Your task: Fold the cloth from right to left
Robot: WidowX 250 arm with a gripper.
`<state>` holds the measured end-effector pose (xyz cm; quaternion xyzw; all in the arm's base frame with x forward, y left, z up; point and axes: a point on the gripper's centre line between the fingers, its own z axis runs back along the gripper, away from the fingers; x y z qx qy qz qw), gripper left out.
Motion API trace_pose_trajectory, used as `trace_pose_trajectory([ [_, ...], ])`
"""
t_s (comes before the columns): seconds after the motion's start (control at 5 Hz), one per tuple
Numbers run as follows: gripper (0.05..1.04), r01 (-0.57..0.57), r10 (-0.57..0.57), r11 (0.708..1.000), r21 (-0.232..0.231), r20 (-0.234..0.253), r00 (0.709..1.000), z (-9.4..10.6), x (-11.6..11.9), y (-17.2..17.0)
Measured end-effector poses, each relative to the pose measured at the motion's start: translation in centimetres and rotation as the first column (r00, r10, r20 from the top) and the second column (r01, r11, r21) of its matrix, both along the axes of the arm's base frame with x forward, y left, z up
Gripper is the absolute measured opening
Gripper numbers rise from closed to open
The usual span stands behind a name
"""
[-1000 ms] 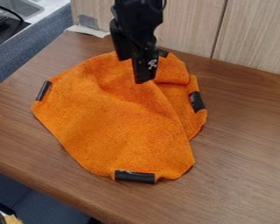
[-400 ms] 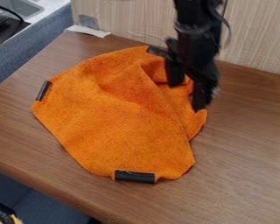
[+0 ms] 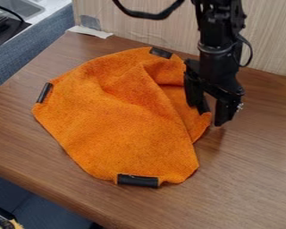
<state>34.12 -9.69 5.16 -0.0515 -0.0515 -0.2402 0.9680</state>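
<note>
The orange cloth is loose, as raised wrinkles show. Its middle will flatten out when I lift the cloth's corner at my gripper.
The black gripper [image 3: 208, 114] hangs at the right edge of the orange cloth [image 3: 121, 120], its two fingers apart. One finger is over the cloth's right part, by the black patch there, and the other is just beyond the edge, above the table. Whether the fingertips touch the cloth I cannot tell. The cloth lies wrinkled, with a raised fold running down its right side. Black patches show at its top, left and bottom edges.
Under the cloth is a brown wooden table [image 3: 253, 179]. A pale wood panel [image 3: 151, 33] stands behind it, with a strip of whitish tape [image 3: 89, 31] at the back left corner. A sink [image 3: 20, 8] is at the upper left.
From above the cloth's upper middle, my gripper has moved right and toward the camera, to the right edge. The top black patch is uncovered. The cloth looks much the same.
</note>
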Motion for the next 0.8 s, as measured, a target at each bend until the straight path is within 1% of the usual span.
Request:
trace_pose_trajectory([
  [0.2,0.95,-0.051,0.05,0.998,-0.024,-0.016,0.999,-0.29,0.12,-0.44],
  [0.4,0.667,-0.064,0.064,0.998,0.011,-0.015,0.998,-0.42,-0.02,-0.28],
  [0.6,0.385,-0.04,0.041,0.998,0.054,-0.013,0.999,-0.52,-0.26,-0.32],
  [0.8,0.217,-0.028,0.029,0.995,0.096,-0.014,0.999,-0.59,-0.51,-0.37],
])
